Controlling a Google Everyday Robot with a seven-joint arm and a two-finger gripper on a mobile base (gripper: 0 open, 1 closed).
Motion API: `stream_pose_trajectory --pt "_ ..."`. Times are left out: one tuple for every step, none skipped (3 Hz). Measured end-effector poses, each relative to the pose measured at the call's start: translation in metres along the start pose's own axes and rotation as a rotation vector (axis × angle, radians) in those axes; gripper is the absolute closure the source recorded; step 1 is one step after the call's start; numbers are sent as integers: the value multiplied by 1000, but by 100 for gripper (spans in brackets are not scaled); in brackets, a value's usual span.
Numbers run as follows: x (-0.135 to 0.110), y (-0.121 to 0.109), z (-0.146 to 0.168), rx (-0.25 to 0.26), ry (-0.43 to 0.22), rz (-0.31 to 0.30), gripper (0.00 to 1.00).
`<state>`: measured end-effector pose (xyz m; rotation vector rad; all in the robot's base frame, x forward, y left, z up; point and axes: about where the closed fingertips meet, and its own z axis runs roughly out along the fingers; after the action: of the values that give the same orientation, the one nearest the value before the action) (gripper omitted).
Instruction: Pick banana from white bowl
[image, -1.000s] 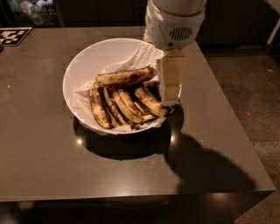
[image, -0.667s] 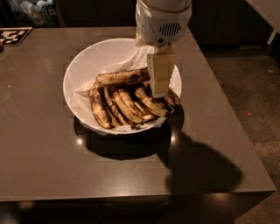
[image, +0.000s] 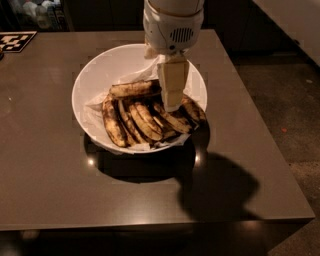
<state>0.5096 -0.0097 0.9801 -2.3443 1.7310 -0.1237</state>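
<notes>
The curved bananas (image: 174, 118) are under my gripper's fingers, which reach down over them past the long banana's body, so next I open my fingers and move inward onto the long banana (image: 153, 88) near its end.
The white bowl (image: 97, 70) stands on the table, lined with crumpled white paper. The banana (image: 132, 89), long, nearly straight and yellow-brown with dark blotches, lies across the bowl's middle. Several shorter, darker curved bananas (image: 142, 121) lie side by side in front of it. My gripper (image: 171, 104) hangs from the white arm housing above the bowl. It reaches down at the right end of the banana, over the curved ones. Its cream-coloured fingers (image: 172, 85) hide the banana's right tip.
The bowl sits on a dark brown table (image: 45, 165) whose right edge and front edge are close. A black-and-white marker tag (image: 14, 41) lies at the table's back left. The floor (image: 290, 115) lies to the right.
My arm and gripper have moved left, from the bowl's right rim to over the right end of the long banana. The bananas have not moved.
</notes>
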Motion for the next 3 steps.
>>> stream_pose_trajectory --pt "-8 1 4 -14 -8 -14 22" --pt "-8 1 4 -14 -8 -14 4" --pt "-11 -7 7 8 -33 -21 0"
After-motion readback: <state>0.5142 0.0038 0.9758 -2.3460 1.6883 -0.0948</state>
